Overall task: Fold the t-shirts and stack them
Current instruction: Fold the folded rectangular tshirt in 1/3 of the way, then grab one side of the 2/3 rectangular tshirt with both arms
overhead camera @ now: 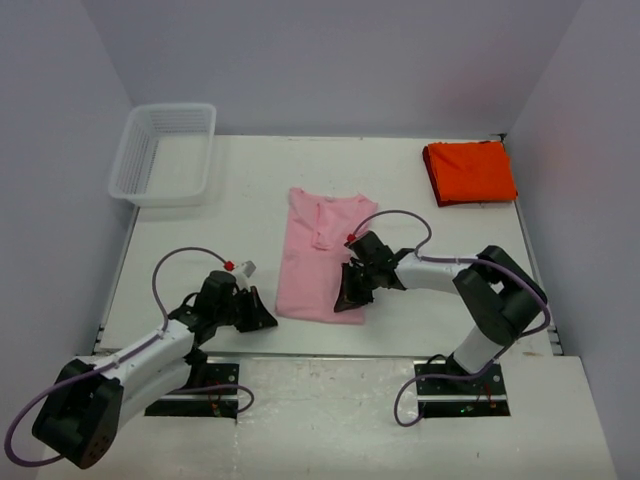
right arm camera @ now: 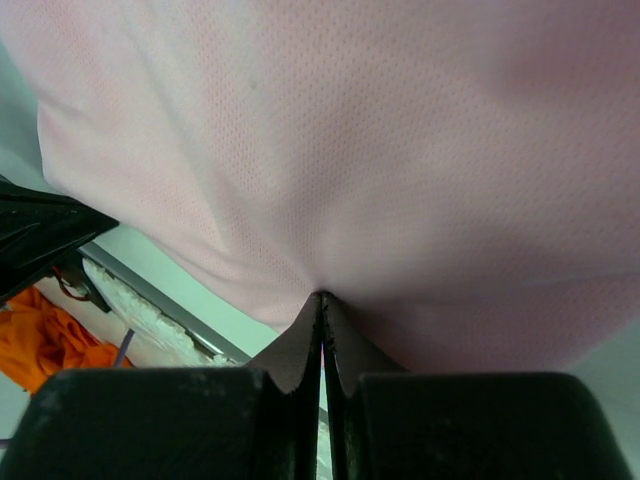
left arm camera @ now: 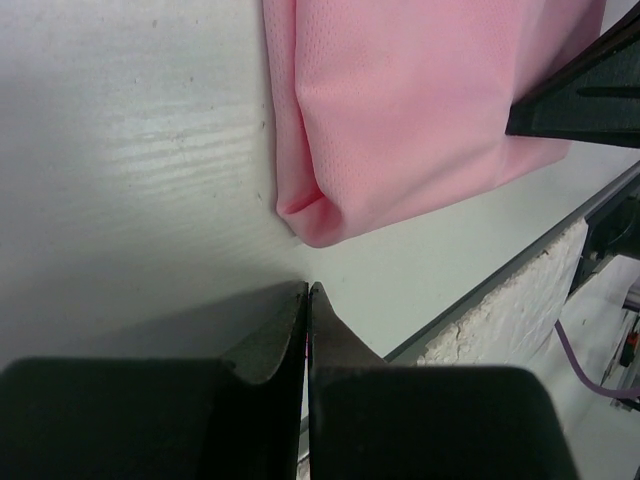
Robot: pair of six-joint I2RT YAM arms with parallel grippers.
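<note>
My left gripper is closed short of the light pink t-shirt's near corner (overhead camera: 281, 313). So next I open it and put its fingers around that corner (left arm camera: 314, 221) before I fold.
The light pink t-shirt (overhead camera: 322, 255) lies folded lengthwise in the middle of the table, collar toward the back. My right gripper (overhead camera: 349, 292) is at its near right corner. In the right wrist view the right gripper (right arm camera: 322, 296) is shut, and the pink cloth (right arm camera: 330, 140) puckers into its tips. My left gripper (overhead camera: 264, 316) is shut and empty on the table, just left of the shirt's near left corner (left arm camera: 310, 225). In its wrist view the left gripper (left arm camera: 308, 288) is just short of that corner. The orange-red t-shirt (overhead camera: 469, 172) lies folded at the back right.
A white mesh basket (overhead camera: 165, 152) stands at the back left. The table's near edge (left arm camera: 500, 285) runs close behind both grippers. The right gripper's black finger (left arm camera: 585, 90) shows at the right of the left wrist view.
</note>
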